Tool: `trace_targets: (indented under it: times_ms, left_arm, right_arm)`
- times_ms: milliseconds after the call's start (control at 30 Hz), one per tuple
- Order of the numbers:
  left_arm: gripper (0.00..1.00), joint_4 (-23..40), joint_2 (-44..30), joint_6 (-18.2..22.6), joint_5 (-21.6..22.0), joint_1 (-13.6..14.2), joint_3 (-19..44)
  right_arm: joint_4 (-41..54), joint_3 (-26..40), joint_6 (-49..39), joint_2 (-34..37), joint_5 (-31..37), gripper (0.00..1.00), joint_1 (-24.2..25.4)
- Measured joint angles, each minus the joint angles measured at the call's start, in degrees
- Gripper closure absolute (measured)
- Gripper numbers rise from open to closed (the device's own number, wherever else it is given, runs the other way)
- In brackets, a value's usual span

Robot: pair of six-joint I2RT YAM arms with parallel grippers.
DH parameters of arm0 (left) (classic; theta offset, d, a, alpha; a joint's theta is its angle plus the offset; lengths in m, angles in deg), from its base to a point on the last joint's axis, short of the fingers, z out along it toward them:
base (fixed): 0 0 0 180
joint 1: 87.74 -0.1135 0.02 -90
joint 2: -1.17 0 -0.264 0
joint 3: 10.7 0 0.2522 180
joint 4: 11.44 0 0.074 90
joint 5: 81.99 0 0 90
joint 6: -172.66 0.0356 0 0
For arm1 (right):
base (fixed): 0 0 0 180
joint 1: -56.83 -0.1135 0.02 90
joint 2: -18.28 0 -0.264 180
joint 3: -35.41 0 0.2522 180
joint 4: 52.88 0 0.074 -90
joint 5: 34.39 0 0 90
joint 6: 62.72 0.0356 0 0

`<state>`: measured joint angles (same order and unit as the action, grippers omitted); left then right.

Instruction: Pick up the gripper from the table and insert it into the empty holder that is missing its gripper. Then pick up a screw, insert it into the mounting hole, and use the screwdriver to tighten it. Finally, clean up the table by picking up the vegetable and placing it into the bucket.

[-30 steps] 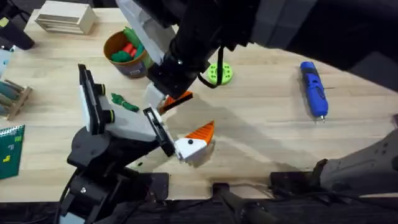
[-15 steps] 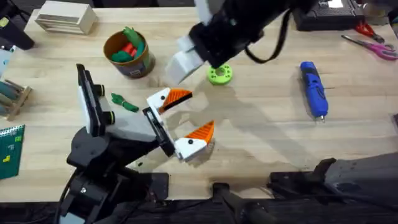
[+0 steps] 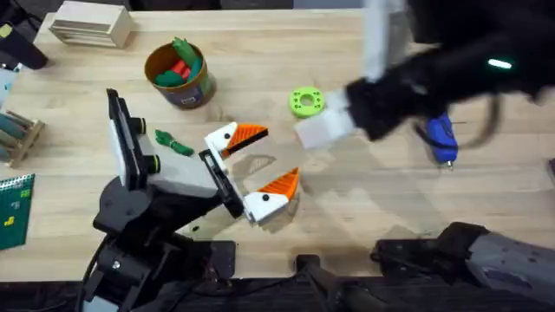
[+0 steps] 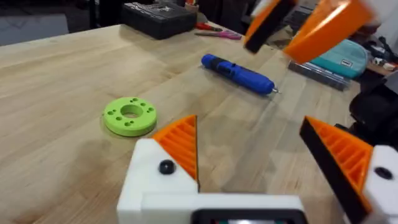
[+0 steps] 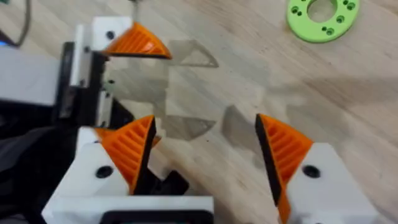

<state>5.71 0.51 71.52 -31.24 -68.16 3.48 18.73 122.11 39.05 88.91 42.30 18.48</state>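
Note:
The black cable by the blue screwdriver runs in a loop back to the arm, so the screwdriver will rise cordless when I pick it up.
My left gripper stands open low over the table. The orange gripper wedge sits on its far white holder. In the left wrist view the wedge stands on the holder, which shows a black bolt head. My right gripper hangs open and empty between the green disc and the blue screwdriver, which the arm partly covers. The dark green vegetable lies near the bucket. The screw is out of view.
A green ring disc lies past the left gripper. The bucket holds red and green toy vegetables. A wooden box sits at the back left, a small rack at the left edge.
My right arm has let go of the orange wedge at the holder and swung right, toward the screwdriver. The wedge stays on the holder. The left arm has not moved.

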Motion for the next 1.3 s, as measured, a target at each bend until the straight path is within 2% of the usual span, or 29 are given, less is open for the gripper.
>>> trace_targets:
  times_ms: [67, 133, 167, 233, 300, 333, 367, 600, 767, 967, 1167, 1300]
  left_arm:
    - [0.014, 0.01, 0.0, -0.02, 0.0, 0.0, 0.0]
    - [0.106, 0.01, 0.0, 0.04, 0.03, 0.0, 0.0]
    - [0.345, -0.01, 0.0, 0.37, 0.11, 0.0, 0.0]
    - [0.557, -0.01, 0.0, 0.18, 0.35, 0.0, 0.0]
    - [0.851, -0.02, 0.0, 0.28, 0.74, 0.0, 0.0]
    - [0.958, -0.03, 0.0, 0.3, 1.04, 0.0, 0.0]
    - [0.986, -0.05, 0.0, 0.42, 1.36, 0.0, 0.0]
    - [0.993, -0.12, 0.0, 0.44, 3.36, 0.0, 0.0]
    - [0.994, -0.14, 0.0, 0.44, 4.76, 0.0, 0.0]
    - [0.994, -0.15, 0.0, 0.5, 5.25, 0.0, 0.0]
    - [0.994, -0.16, 0.0, 1.78, 5.66, 0.0, 0.0]
    - [0.994, -0.16, 0.0, 2.07, 5.68, 0.0, 0.0]
  right_arm:
    - [0.06, -1.93, 0.26, -4.81, -1.93, 0.08, 0.85]
    - [0.51, -3.33, 0.43, -9.5, -3.85, 0.08, 1.53]
    - [1.99, -4.77, 0.97, -14.39, -5.51, 0.077, 2.6]
    - [2.67, -5.3, 1.75, -16.44, -6.14, 0.077, 3.63]
    - [2.92, -5.43, 2.4, -17.6, -6.45, 0.077, 4.7]
    - [2.97, -5.45, 2.81, -17.91, -6.55, 0.078, 5.17]
    - [3.13, -5.46, 3.07, -18.1, -6.57, 0.078, 5.57]
    - [4.34, -5.67, 5.57, -18.14, -6.03, 0.077, 8.41]
    - [6.46, -5.72, 7.36, -18.11, 0.02, 0.077, 13.85]
    - [7.06, -5.72, 4.01, -16.16, 4.92, 0.075, 24.99]
    - [4.91, -5.72, -4.16, -8.62, 9.87, 0.073, 37.47]
    - [1.54, -5.72, -11.35, -3.09, 12.52, 0.073, 44.03]
